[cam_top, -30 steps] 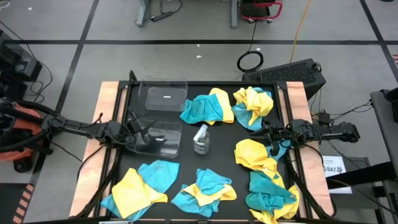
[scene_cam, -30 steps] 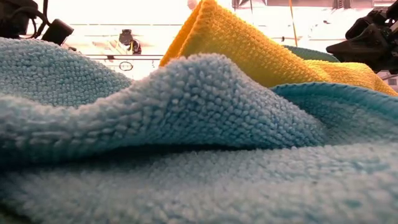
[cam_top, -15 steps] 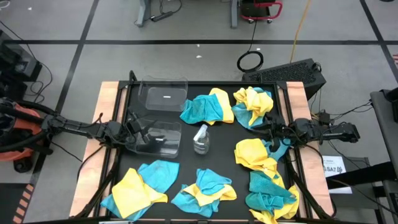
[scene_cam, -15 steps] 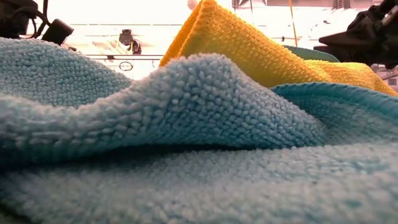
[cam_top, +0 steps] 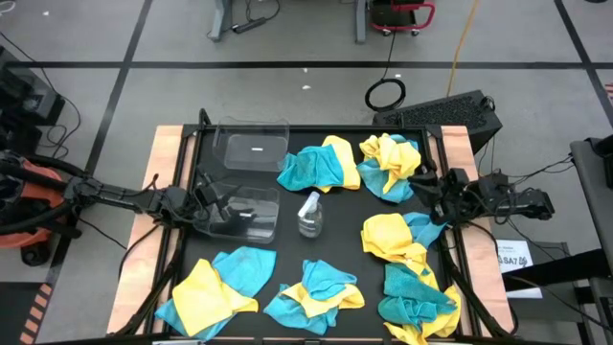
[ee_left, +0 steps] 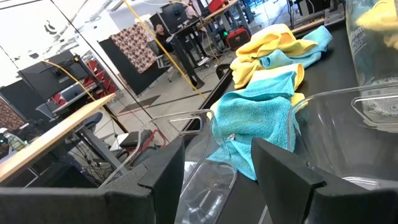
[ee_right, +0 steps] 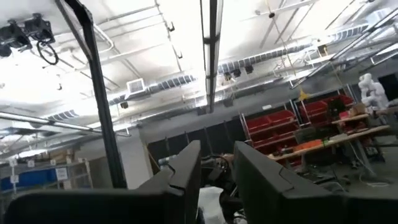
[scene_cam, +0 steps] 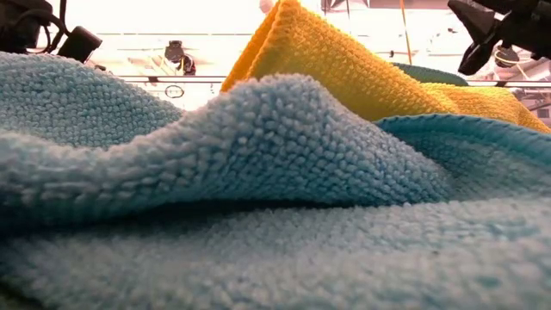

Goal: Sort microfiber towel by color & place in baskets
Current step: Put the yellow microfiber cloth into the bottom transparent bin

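The yellow towel next to my right gripper lies partly over the teal towel, so my right gripper should first pull the yellow towel clear (cam_top: pixel 385 237) toward the spray bottle, before the basket.
Yellow and teal microfiber towels lie in several crumpled heaps on the black table: two at the far middle (cam_top: pixel 321 165) and far right (cam_top: pixel 391 163), two at the right (cam_top: pixel 395 238) (cam_top: pixel 417 302), and two along the near edge (cam_top: pixel 218 286) (cam_top: pixel 314 287). Two clear baskets stand at the left, one far (cam_top: pixel 254 149) and one nearer (cam_top: pixel 244 213). My left gripper (cam_top: pixel 206 196) is open and level at the nearer basket's left rim (ee_left: pixel 205 183), which shows between its fingers; whether it touches the rim, I cannot tell. My right gripper (cam_top: pixel 421 192) is tipped upward at the right, slightly open, with nothing between its fingers (ee_right: pixel 186 171).
A small clear spray bottle (cam_top: pixel 308 216) stands mid-table beside the nearer basket. Wooden side rails (cam_top: pixel 168 163) edge the table on both sides. In the low view a teal towel (scene_cam: pixel 258 172) and a yellow one (scene_cam: pixel 344 69) fill the foreground.
My right gripper has risen and tipped its fingers upward, away from the towels at the right; nothing has come up with it. The towels and baskets lie as before.
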Controlling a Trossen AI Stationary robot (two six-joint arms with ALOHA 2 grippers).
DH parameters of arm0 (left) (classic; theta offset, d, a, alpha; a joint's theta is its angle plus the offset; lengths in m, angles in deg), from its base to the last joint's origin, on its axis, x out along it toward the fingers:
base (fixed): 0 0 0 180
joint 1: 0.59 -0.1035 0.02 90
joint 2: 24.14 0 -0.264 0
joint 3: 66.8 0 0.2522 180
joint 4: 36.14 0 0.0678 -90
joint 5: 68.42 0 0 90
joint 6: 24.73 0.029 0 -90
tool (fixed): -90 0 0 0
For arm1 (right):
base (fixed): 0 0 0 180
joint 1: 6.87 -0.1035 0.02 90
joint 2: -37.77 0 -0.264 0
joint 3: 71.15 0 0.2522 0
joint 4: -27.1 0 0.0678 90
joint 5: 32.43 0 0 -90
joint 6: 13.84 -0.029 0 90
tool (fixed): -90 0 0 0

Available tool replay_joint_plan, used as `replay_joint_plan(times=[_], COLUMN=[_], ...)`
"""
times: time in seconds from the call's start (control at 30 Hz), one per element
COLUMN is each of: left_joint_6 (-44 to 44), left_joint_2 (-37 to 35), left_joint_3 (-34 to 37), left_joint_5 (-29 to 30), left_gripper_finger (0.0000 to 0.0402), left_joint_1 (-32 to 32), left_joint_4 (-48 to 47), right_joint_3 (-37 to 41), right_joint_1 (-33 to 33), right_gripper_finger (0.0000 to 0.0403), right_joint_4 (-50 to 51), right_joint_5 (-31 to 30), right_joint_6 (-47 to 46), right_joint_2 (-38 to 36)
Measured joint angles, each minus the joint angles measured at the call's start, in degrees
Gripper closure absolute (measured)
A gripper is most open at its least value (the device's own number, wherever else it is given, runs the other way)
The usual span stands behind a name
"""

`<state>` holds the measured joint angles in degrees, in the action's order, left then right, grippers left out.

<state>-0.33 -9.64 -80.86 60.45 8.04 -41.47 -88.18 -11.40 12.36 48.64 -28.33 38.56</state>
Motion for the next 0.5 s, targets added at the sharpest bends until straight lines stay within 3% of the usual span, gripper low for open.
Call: replay_joint_plan(times=[0.27, 0.5], left_joint_6=[0.02, 0.00], left_joint_2=[-0.01, -0.01], left_joint_3=[0.01, 0.01], left_joint_5=[0.00, 0.00], left_gripper_finger=[0.0208, 0.0208], left_joint_1=[0.00, 0.01], left_joint_4=[0.01, 0.01], right_joint_3=[-2.77, -16.51], right_joint_1=[0.00, 0.04], right_gripper_finger=[0.0314, 0.0314], right_joint_4=[2.20, 9.22], right_joint_5=[1.37, -0.24], right_joint_6=[2.26, 9.11], right_joint_2=[1.27, 11.01])
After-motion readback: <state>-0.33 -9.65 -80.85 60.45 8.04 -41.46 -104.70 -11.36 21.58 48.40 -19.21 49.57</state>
